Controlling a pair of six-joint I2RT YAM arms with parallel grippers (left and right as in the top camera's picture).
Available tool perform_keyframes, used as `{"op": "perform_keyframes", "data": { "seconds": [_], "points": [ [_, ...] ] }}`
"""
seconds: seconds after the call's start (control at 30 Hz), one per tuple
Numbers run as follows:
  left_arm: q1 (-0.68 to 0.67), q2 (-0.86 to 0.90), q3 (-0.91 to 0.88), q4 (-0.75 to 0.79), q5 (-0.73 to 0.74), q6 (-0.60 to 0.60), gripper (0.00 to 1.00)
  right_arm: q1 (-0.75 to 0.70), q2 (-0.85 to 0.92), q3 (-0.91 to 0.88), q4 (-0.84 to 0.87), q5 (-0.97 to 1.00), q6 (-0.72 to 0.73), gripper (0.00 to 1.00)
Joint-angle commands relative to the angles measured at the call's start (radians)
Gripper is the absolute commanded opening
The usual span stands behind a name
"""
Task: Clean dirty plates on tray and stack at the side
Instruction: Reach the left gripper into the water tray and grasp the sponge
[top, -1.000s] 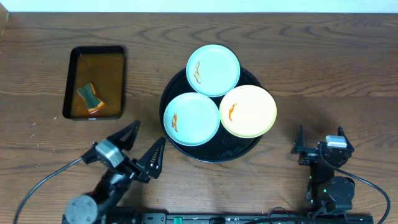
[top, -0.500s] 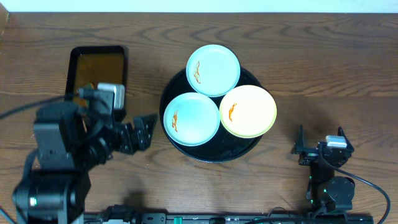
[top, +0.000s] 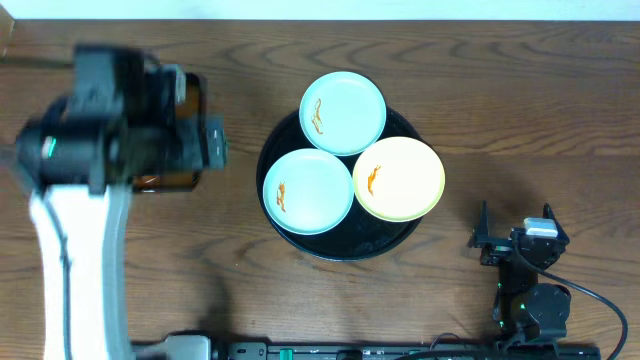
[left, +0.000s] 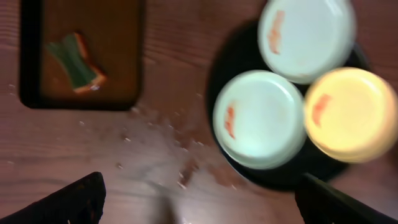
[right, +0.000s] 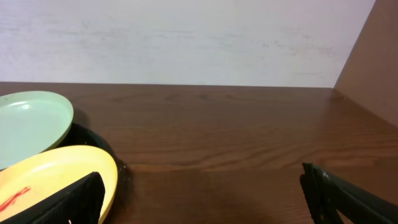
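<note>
The sponge is lying free in the rectangular black tray (left: 115, 53), so my open left gripper should go on moving toward the sponge's middle (left: 77, 62) before it closes there.
Three plates with orange smears lie on the round black tray (top: 345, 246): a mint-blue plate (top: 343, 112) at the back, a second mint-blue plate (top: 308, 190) at the front left, and a yellow plate (top: 399, 178) at the right. My left gripper (top: 200, 142) is raised and blurred, left of the tray. In the left wrist view it (left: 199, 205) is open and empty, above bare table, with the plates (left: 260, 118) ahead. My right gripper (top: 515, 225) is open and empty, right of the yellow plate (right: 56, 183).
A rectangular black tray of brown liquid (left: 81, 93) holds a green-and-orange sponge (left: 78, 62). In the overhead view my left arm hides most of it (top: 168, 183). Crumbs and smears (left: 180, 168) lie on the wood between the two trays.
My left arm has risen from the table's front edge and swung back over the rectangular tray. The right arm and the plates have not moved.
</note>
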Motion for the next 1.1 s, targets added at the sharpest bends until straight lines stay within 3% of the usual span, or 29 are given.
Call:
{"op": "perform_keyframes", "data": {
  "seconds": [0.0, 0.1, 0.2, 0.3, 0.57, 0.67, 1.07],
  "points": [
    [0.035, 0.068, 0.035, 0.068, -0.132, -0.034, 0.98, 0.010, 0.000, -0.002, -0.004, 0.002, -0.005, 0.99],
    [0.150, 0.136, 0.035, 0.195, -0.194, -0.183, 0.98, 0.010, 0.000, -0.002, -0.004, 0.002, -0.005, 0.99],
    [0.231, 0.185, 0.035, 0.241, -0.108, -0.281, 0.98, 0.010, 0.000, -0.002, -0.004, 0.002, -0.005, 0.99],
    [0.275, 0.229, 0.033, 0.227, -0.068, -0.287, 0.98, 0.010, 0.000, -0.002, -0.004, 0.002, -0.005, 0.99],
    [0.330, 0.409, 0.029, 0.295, -0.147, -0.286, 0.97, 0.010, 0.000, -0.002, -0.004, 0.002, -0.005, 0.99],
    [0.348, 0.525, 0.029, 0.308, -0.146, -0.287, 0.87, 0.010, 0.000, -0.002, -0.004, 0.002, -0.005, 0.99],
    [0.375, 0.770, 0.029, 0.339, -0.150, -0.252, 0.86, 0.010, 0.000, -0.002, -0.004, 0.002, -0.005, 0.99]
  ]
}}
